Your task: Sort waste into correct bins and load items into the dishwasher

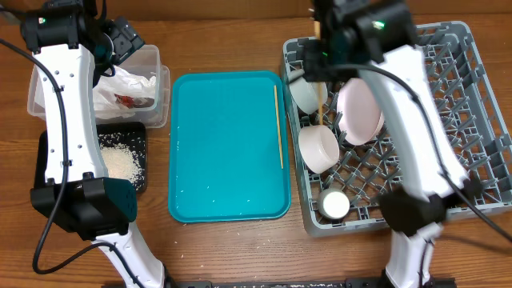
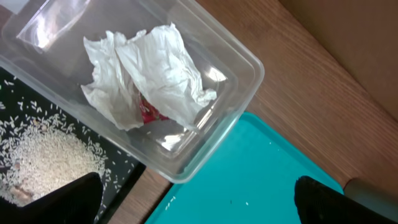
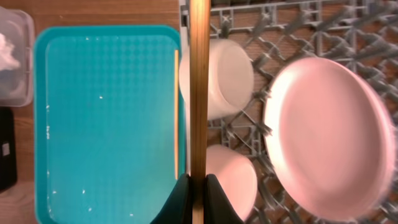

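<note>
The wooden chopstick (image 1: 321, 106) is in line with the gap (image 1: 330, 118) between the white bowl and pink plate, so the robot's right gripper should go on into the rack and let go there.
My right gripper (image 1: 321, 62) (image 3: 199, 186) is shut on a wooden chopstick (image 1: 322, 100) (image 3: 199, 93) and holds it above the left edge of the grey dish rack (image 1: 472, 120). The second chopstick (image 1: 278, 128) (image 3: 176, 112) lies along the right rim of the teal tray (image 1: 228, 144). In the rack are a white bowl (image 1: 304, 92), a pink plate (image 1: 360, 112), a pink bowl (image 1: 318, 148) and a small white cup (image 1: 334, 205). My left gripper (image 1: 120, 40) (image 2: 199, 202) is open and empty above the clear tub (image 2: 242, 59), which holds the crumpled napkin (image 2: 155, 68) with a red scrap.
The black tray (image 1: 136, 136) with a pile of rice (image 1: 120, 164) sits just in front of the clear tub. A few rice grains lie scattered on the teal tray (image 2: 267, 180). The left arm runs down the table's left side.
</note>
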